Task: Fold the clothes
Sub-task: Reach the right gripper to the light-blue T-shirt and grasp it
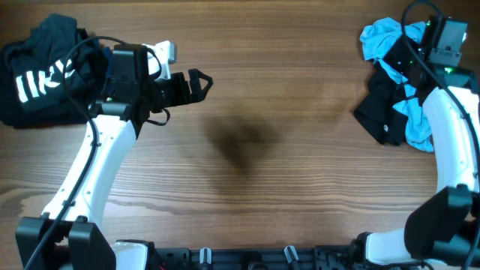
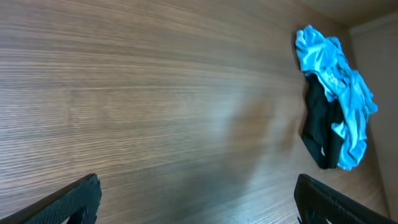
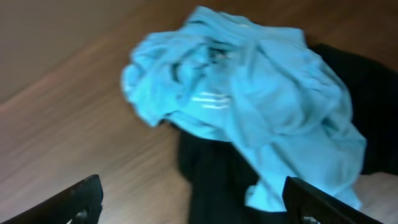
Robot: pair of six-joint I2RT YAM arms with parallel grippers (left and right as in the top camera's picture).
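Observation:
My gripper will make the sky-blue T-shirt (image 2: pixel 352 104) open out into a wide, wrinkled spread when it lifts and pulls it, because the T-shirt lies in loose crumpled folds (image 2: pixel 324 55).
A crumpled sky-blue T-shirt (image 1: pixel 381 36) lies at the table's far right on top of a black garment (image 1: pixel 384 112). In the right wrist view the blue shirt (image 3: pixel 249 106) fills the middle, with pale printed lines on it, and the black cloth (image 3: pixel 211 180) lies below it. My right gripper (image 3: pixel 193 199) hovers over this pile, open, with nothing between its fingers. My left gripper (image 1: pixel 201 81) stands open over bare wood at the left-centre, far from the pile. The left wrist view shows the same blue shirt (image 2: pixel 336 81) and black garment (image 2: pixel 320 130) far off, beyond the left gripper (image 2: pixel 196 199).
Another black garment with white lettering (image 1: pixel 37 75) lies bunched at the far left, behind the left arm. The wooden table (image 1: pixel 255 180) stretches between the two piles. A rail with clips (image 1: pixel 247 259) runs along the front edge.

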